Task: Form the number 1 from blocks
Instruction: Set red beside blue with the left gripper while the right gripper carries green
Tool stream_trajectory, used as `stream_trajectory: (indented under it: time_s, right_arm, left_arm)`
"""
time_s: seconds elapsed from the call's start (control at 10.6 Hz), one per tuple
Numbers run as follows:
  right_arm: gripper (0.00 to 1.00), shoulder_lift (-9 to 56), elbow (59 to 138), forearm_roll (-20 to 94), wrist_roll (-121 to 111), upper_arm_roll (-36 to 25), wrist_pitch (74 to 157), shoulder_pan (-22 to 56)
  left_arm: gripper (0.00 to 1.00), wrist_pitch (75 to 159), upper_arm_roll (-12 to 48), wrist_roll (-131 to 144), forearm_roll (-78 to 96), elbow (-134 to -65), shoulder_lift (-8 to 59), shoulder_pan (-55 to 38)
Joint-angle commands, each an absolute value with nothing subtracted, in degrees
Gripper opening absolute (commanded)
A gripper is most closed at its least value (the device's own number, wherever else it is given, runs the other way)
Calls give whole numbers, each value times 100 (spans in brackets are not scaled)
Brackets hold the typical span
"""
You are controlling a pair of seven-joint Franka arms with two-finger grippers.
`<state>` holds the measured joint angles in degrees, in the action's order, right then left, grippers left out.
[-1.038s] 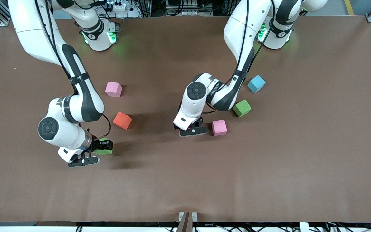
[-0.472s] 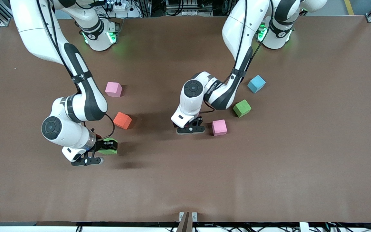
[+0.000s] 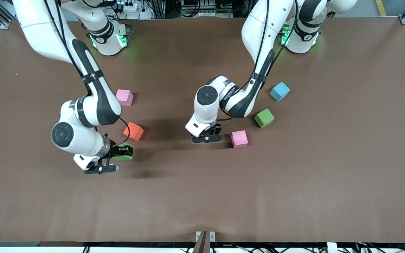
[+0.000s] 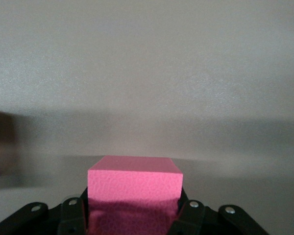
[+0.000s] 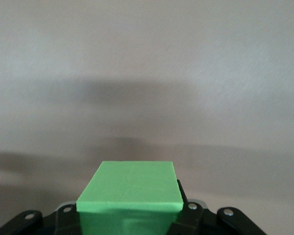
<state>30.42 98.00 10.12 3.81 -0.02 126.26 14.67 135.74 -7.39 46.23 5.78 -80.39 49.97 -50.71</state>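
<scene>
The green block (image 3: 124,158) must go in the middle of the table, and my left gripper is blocking that spot. My left gripper should first put its deep pink block (image 4: 134,203) down and back away.
My right gripper (image 3: 124,151) is shut on a green block (image 3: 126,157), raised over the table beside the orange-red block (image 3: 133,131). The right wrist view shows that green block (image 5: 130,193) clamped between the right gripper (image 5: 130,218). My left gripper (image 4: 134,218) is shut on a deep pink block (image 4: 134,186). In the front view the left gripper (image 3: 215,130) hangs low over the table's middle, and its hand hides the held block. Loose blocks on the table are a pink one (image 3: 239,138), a green one (image 3: 264,117), a light blue one (image 3: 280,91) and a pale pink one (image 3: 124,97).
The brown table (image 3: 294,182) spreads wide toward the front camera. A small metal bracket (image 3: 205,237) sits at its front edge. The arms' bases (image 3: 109,38) stand along the table's back edge.
My right gripper has carried the green block toward the table's middle, closer to the orange-red block. My left gripper has drifted slightly toward the right arm's end, away from the pink block.
</scene>
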Motion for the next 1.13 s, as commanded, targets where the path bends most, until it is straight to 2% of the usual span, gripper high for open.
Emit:
stream_trajectory:
  time_s: [0.0,0.09,0.28,0.47,0.66,0.85,1.04]
  right_arm:
    - [0,2339,10703,1072,798,-18,12700,1862]
    - [0,2146,10940,1072,939,-9,12700,1985]
    - [0,1742,11415,1081,1019,9,12718,2144]
    - [0,1556,11627,1072,1587,428,12718,2180]
    - [0,1582,11628,1064,2168,632,12866,2494]
    - [0,1661,11610,1063,2617,755,13120,2907]
    - [0,2054,11410,1055,3248,774,13577,3460]
  left_arm:
    - [17,13474,-791,4640,492,-8139,4895,-5133]
    - [99,13474,-800,4728,483,-8130,4896,-5133]
    - [100,13474,-791,4878,492,-8060,4878,-5133]
    - [100,13456,-835,4887,492,-8059,4668,-5124]
    - [100,12818,-1035,4878,492,-8060,4178,-5045]
    - [100,12176,-1116,4808,475,-8077,3449,-4547]
    - [100,11709,-1090,4154,466,-8095,3069,-3993]
